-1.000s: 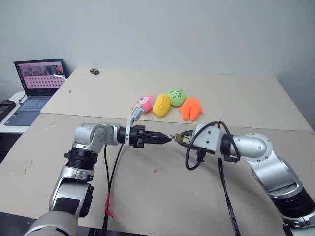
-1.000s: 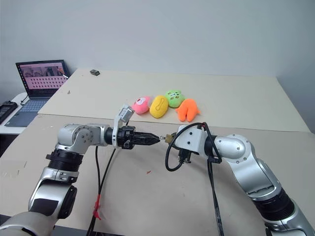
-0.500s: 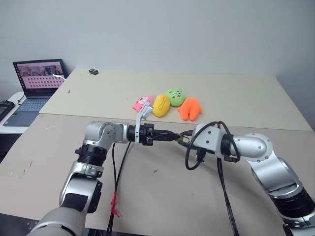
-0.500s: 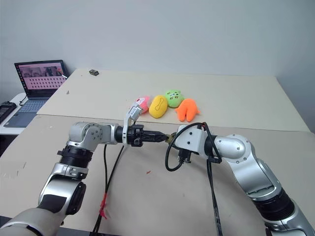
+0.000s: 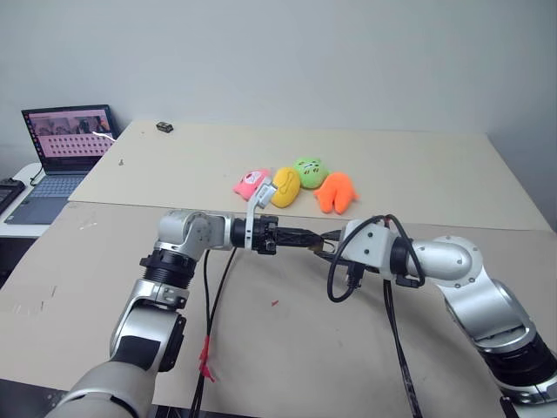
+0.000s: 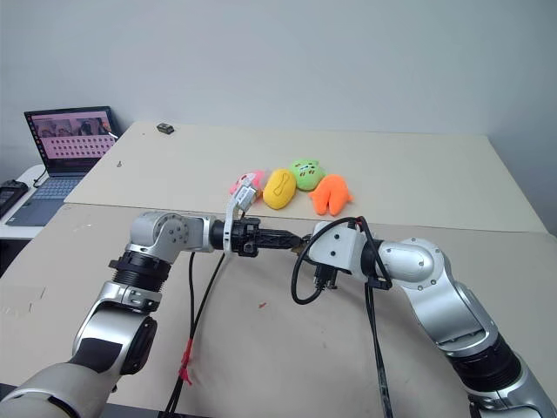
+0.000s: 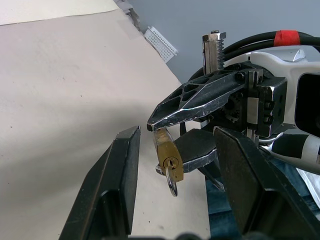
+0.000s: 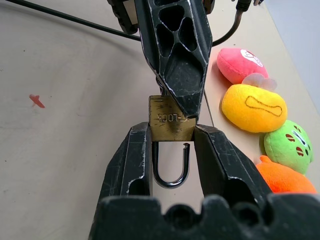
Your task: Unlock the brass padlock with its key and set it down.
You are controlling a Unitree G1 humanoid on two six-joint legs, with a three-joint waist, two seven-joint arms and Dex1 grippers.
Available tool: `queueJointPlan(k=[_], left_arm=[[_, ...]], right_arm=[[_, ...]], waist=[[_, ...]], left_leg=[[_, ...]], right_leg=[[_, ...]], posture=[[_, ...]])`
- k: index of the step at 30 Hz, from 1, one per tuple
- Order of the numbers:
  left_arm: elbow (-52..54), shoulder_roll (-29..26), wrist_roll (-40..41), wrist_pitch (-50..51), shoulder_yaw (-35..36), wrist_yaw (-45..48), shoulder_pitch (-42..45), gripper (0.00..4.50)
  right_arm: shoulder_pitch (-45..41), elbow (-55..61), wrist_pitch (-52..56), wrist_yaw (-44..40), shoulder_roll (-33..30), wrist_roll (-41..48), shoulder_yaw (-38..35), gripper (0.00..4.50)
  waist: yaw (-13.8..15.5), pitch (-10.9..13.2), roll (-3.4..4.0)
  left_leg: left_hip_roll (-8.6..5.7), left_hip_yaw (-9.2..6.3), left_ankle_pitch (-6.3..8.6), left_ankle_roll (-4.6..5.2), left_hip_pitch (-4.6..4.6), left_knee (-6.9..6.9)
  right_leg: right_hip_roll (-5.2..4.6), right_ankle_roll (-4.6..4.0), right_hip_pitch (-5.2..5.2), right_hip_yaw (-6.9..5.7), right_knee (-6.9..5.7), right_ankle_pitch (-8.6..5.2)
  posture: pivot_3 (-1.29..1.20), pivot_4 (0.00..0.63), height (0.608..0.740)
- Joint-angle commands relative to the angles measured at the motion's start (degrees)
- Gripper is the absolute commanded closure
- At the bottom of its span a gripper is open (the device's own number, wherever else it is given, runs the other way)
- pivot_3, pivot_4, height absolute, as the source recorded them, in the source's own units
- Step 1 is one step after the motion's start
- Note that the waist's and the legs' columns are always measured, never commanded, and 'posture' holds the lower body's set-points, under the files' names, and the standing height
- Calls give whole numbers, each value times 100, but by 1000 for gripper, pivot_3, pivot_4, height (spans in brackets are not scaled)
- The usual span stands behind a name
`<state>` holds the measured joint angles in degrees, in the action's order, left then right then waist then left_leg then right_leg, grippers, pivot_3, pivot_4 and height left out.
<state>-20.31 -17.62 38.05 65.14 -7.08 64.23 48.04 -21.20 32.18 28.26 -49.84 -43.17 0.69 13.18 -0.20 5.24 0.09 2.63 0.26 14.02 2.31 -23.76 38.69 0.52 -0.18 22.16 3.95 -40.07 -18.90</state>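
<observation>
I should take the keyhole end [image 7: 171, 165] with my left gripper, because the shackle [image 8: 171, 183] points into my right gripper around the brass padlock. This will free my right gripper to swing the shackle.
The brass padlock [image 8: 170, 125] is small and gold-coloured, with its thin silvery shackle pointing back toward my right wrist. My right gripper [image 8: 172, 129] is shut on its body and holds it in the air above the table. In the left wrist view the brass padlock [image 7: 167, 157] shows its keyhole end, between the fingers of my left gripper [image 7: 177, 132], which points level at it and is open. One of the left gripper's black fingers [image 8: 177, 60] overlaps the padlock's keyhole end. In the eye views the two grippers meet at the brass padlock [image 5: 320, 246]. I cannot make out the key.
Four plush toys lie in a row behind the grippers: pink [image 5: 252, 182], yellow [image 5: 285, 186], green [image 5: 309, 171] and orange [image 5: 336, 192]. An open laptop [image 5: 65, 148] stands at the far left. A small black object [image 5: 164, 127] lies at the table's far edge.
My left gripper has moved to the right, closing the gap to the padlock, and its tips now reach it. The right gripper and the padlock have stayed still.
</observation>
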Motion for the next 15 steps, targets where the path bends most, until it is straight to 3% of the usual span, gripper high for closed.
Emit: queueJointPlan(k=[1,10,11,12,15], left_arm=[[131,-108,-54,-94,-55,119,79,2029],[-18,-107,-146,-149,-95,174,208,2029],[-26,-92,-156,-151,-88,171,210,2566],[-52,-61,-145,-122,-53,142,215,2749],[-80,-25,-113,-72,-20,156,224,3984]], right_arm=[[-115,213,5,56,2,-6,-86,3587],[-130,195,-5,57,-1,-6,-99,3587],[-131,196,-4,59,0,-7,-100,3587],[-131,198,-1,61,0,-8,-101,3587],[-131,204,8,64,0,-8,-103,3587]], waist=[[-2,0,0],[2,0,0],[2,0,0],[2,0,0],[3,0,0]], left_leg=[[0,0,0,0,0,0],[-1,1,0,0,-1,0],[-1,1,0,0,-1,0],[-1,1,0,0,-1,0],[-1,1,0,0,-1,-1]], right_leg=[[0,0,0,0,0,0],[0,0,0,0,1,0],[0,0,0,0,1,0],[0,0,0,0,1,0],[0,0,0,0,1,0]], posture=[[0,150,650],[0,150,650],[0,150,650],[0,150,650],[0,150,650]])
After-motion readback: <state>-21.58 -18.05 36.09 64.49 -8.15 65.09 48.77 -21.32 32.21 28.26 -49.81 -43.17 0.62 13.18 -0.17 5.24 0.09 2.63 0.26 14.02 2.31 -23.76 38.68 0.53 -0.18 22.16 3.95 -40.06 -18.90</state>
